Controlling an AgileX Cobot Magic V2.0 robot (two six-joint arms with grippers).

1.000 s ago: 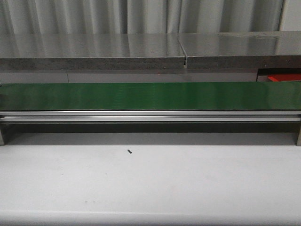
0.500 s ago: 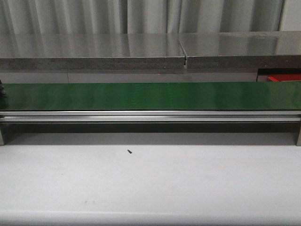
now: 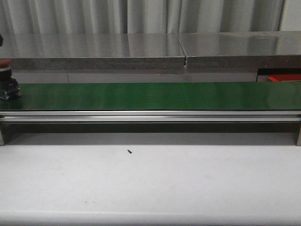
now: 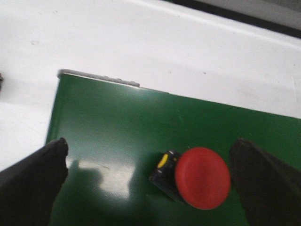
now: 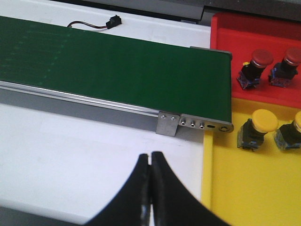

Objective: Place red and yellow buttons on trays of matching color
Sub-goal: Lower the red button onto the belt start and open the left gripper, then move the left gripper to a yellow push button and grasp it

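Note:
The red button on the green belt [image 4: 202, 178] is clear of both fingers, so the robot's left gripper should keep going toward the white table [image 4: 23, 106] and close on the next button.
A red button [image 4: 202, 178] with a black base sits on the green belt [image 4: 117, 122] near its end. It also shows at the far left of the front view [image 3: 7, 84]. My left gripper [image 4: 150, 188] is open above the belt. The button lies between its dark fingers [image 4: 33, 183], nearer one of them and touching neither. My right gripper [image 5: 151, 162] is shut and empty over the white table, beside the yellow tray [image 5: 235, 193]. The yellow tray holds two yellow buttons [image 5: 257, 123]. The red tray [image 5: 225, 33] behind it holds two red buttons [image 5: 256, 66].
The belt [image 3: 155, 95] runs across the table on a metal frame [image 3: 150, 116]. A corner of the red tray [image 3: 284, 76] shows at the far right. A small black speck [image 3: 129, 151] lies on the white table. A sensor with a cable [image 5: 112, 21] lies behind the belt.
The red button has come into the front view at the left end of the belt, where there was only bare belt a second ago.

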